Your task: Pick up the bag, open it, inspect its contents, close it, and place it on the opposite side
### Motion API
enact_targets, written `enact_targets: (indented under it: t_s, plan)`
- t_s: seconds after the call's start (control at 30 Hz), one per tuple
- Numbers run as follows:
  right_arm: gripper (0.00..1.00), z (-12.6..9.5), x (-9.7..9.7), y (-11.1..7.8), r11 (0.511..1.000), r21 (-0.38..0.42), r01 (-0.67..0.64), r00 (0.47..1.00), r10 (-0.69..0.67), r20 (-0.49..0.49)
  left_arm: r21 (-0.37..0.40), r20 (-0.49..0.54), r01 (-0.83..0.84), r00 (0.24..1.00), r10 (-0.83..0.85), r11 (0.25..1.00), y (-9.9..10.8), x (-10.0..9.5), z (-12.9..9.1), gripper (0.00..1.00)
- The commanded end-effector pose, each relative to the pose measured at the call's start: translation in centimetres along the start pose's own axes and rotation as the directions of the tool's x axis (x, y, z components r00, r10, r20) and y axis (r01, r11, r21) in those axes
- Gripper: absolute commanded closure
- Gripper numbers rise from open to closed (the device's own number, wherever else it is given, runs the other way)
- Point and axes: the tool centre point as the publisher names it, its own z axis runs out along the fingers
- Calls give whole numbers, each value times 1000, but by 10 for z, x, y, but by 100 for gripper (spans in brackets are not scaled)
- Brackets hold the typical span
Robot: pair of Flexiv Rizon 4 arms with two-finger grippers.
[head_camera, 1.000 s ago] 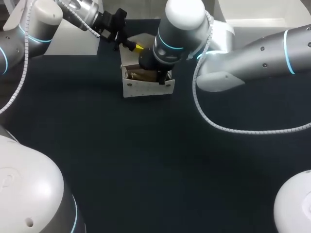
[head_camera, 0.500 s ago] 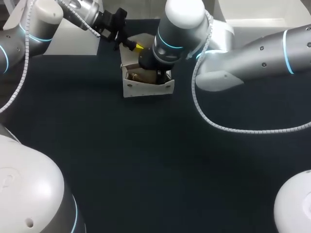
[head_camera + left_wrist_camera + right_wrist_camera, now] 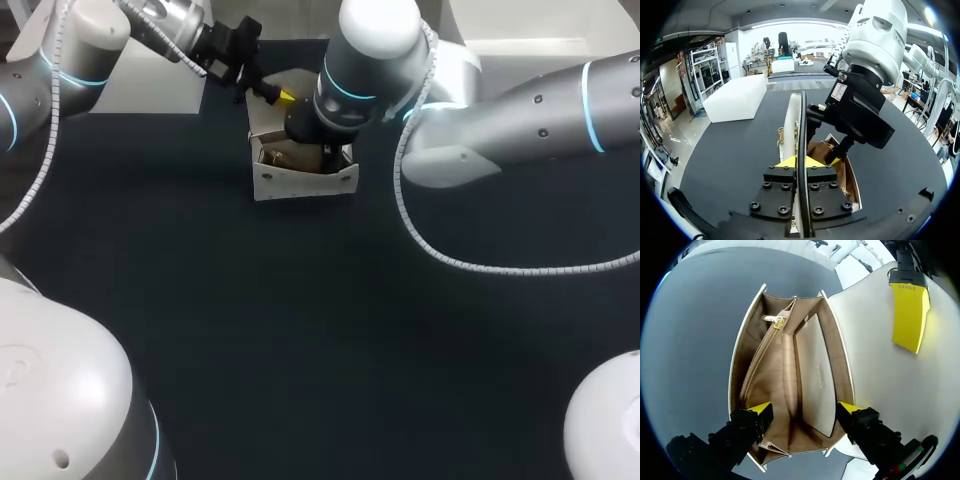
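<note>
The bag's ends (image 3: 794,299) are creasing inward like pleats, so I expect the white walls (image 3: 305,184) to fold together into thin layers when I close the bag.
A white bag (image 3: 300,183) stands upright on the dark table (image 3: 300,350) at the back middle, its mouth open. My left gripper (image 3: 800,161) is shut on the raised white flap (image 3: 792,120), which shows edge-on between its fingers (image 3: 283,97). My right gripper (image 3: 805,408) hangs open just over the bag's mouth, its yellow tips spread about as wide as the walls. Under it lies the tan lining (image 3: 787,375) with a gold zip pull (image 3: 775,321) and a white inner pocket (image 3: 815,375). The left gripper's yellow finger (image 3: 910,315) rests on the flap (image 3: 880,370).
A white block (image 3: 150,85) sits at the table's back left, another white surface (image 3: 520,45) at the back right. My right arm (image 3: 520,120) stretches across the back of the table from the right. The dark cloth runs wide in front of the bag.
My right gripper's fingers have spread wider over the bag's mouth, showing less of them inside it. The left gripper and the flap have stayed put.
</note>
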Motion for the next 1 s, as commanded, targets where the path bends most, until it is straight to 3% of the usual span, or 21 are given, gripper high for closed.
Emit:
enact_targets:
  t_s: [0.03, 0.4, 0.43, 0.47, 0.5, 0.53, 0.6, 1.0]
  plan:
    - [0, 7, 0, 0, 1000, 5, 0, 1000, 0, 2, 3, -2, -1, 1000, 1, 1000, 1, 0, 0, 100]
    - [2, 7, 0, 0, 1000, 6, -1, 1000, 1, 4, 2, 1, -1, 1000, 1, 1000, 1, 1, 0, 100]
    - [6, 6, -1, 0, 1000, 7, -2, 1000, 2, 8, 2, 1, -2, 1000, 2, 1000, 1, 1, 0, 100]
    - [32, 5, -1, 0, 1000, 6, -5, 1000, 5, 12, 2, 0, -2, 1000, 2, 1000, 1, 1, 0, 100]
    - [51, 3, -2, 0, 1000, 6, -7, 1000, 7, 18, 2, 0, -2, 1000, 2, 1000, 1, 1, 0, 100]
    - [56, 1, -3, 0, 1000, 6, -8, 1000, 8, 27, 2, 1, -3, 1000, 3, 1000, 0, 1, 0, 100]
    - [62, -7, -6, 0, 1000, 4, -13, 998, 13, 54, 1, 3, -5, 1000, 5, 1000, -1, 2, 0, 100]
    - [73, -75, -22, 2, 999, -4, -32, 961, 32, 273, -9, 4, -13, 1000, 13, 1000, -5, 7, 3, 100]
